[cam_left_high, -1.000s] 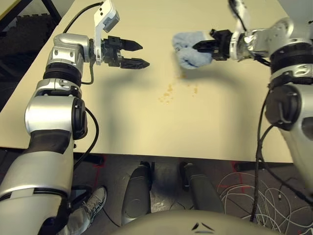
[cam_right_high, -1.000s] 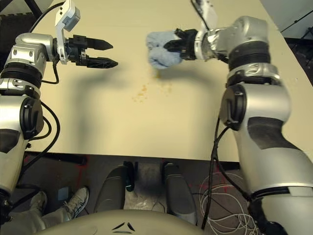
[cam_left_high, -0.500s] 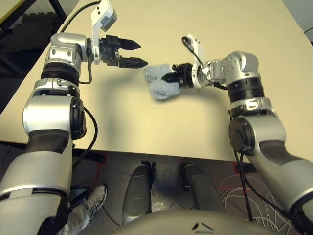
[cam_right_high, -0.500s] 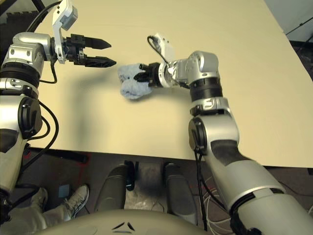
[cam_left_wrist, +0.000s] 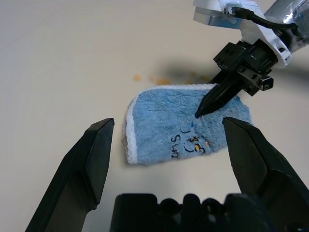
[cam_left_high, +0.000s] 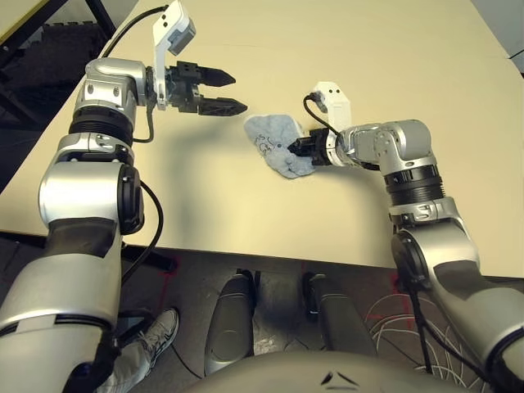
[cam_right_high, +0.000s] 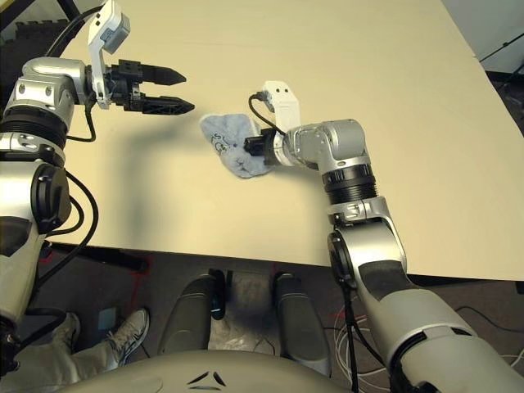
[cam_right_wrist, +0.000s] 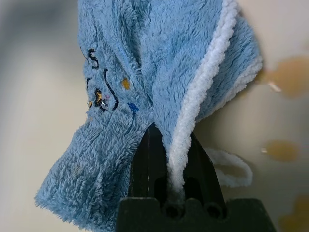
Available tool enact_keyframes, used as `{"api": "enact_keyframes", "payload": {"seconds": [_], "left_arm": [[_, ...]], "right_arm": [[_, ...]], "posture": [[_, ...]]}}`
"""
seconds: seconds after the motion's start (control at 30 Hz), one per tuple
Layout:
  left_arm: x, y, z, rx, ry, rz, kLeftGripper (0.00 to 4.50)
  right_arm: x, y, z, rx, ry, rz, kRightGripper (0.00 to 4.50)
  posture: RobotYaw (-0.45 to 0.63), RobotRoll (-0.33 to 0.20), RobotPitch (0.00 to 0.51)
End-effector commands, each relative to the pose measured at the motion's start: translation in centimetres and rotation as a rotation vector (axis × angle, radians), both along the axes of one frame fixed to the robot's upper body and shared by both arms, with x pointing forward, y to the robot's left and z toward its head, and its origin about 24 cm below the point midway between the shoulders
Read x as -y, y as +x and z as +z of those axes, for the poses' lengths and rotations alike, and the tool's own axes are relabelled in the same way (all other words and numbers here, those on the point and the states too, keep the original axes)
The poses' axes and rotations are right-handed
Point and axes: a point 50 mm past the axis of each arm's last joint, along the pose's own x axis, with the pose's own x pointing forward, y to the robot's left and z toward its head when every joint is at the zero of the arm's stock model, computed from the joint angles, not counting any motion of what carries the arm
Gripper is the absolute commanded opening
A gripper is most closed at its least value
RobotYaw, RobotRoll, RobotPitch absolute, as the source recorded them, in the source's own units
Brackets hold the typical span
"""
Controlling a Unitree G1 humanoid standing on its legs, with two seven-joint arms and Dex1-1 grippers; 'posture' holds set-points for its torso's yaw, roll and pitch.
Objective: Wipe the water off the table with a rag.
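Observation:
Next, I turn my right gripper back and wipe the rag away from me over the droplets (cam_left_wrist: 163,81), because amber droplets of water lie past the rag's far white edge (cam_left_wrist: 181,87).
The blue-grey rag (cam_left_high: 273,141) lies spread on the cream table (cam_left_high: 368,49), its dark scribbled mark facing up. My right gripper (cam_left_high: 295,150) is shut on the rag's edge and presses it to the tabletop; a fold of cloth sits between its fingers (cam_right_wrist: 150,150). Amber droplets of water (cam_left_wrist: 161,80) show just past the rag's far edge and beside it (cam_right_wrist: 288,76); the rest is hidden under the cloth. My left gripper (cam_left_high: 237,92) hovers open above the table, a little to the left of the rag, with nothing between its fingers.
The table's near edge (cam_left_high: 270,260) runs across in front of me. Cables (cam_left_high: 409,327) lie on the floor at the right, and a person's shoe (cam_left_high: 157,340) shows at the lower left. A dark frame (cam_left_high: 49,49) stands beyond the table's left edge.
My right arm has swung the bunched rag from up at the right down and leftward onto the table, where it now lies flatter over the droplets. The left gripper has stayed put.

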Motion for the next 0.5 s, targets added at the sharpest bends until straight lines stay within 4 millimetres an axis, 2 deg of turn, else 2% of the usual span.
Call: {"api": "enact_keyframes", "payload": {"seconds": [0.03,0.2,0.33,0.5], "left_arm": [[0.2,0.0,-0.1,-0.003,-0.008,-0.008,4.5],[0.2,0.0,-0.1,-0.005,-0.011,-0.009,4.5],[0.1,0.0,-0.2,-0.007,-0.011,-0.005,4.5],[0.3,0.1,-0.2,-0.007,-0.013,-0.005,4.5]], "right_arm": [[2.4,0.1,-0.2,0.009,-0.064,-0.085,0.0],[5.2,0.1,0.8,0.021,-0.105,-0.151,0.0],[8.3,0.3,1.5,0.021,-0.148,-0.243,0.0],[9.4,0.8,2.2,0.041,-0.158,-0.291,0.0]], "posture": [[0.07,0.0,0.201],[0.07,0.0,0.204],[0.06,0.0,0.204],[0.06,0.0,0.203]]}}
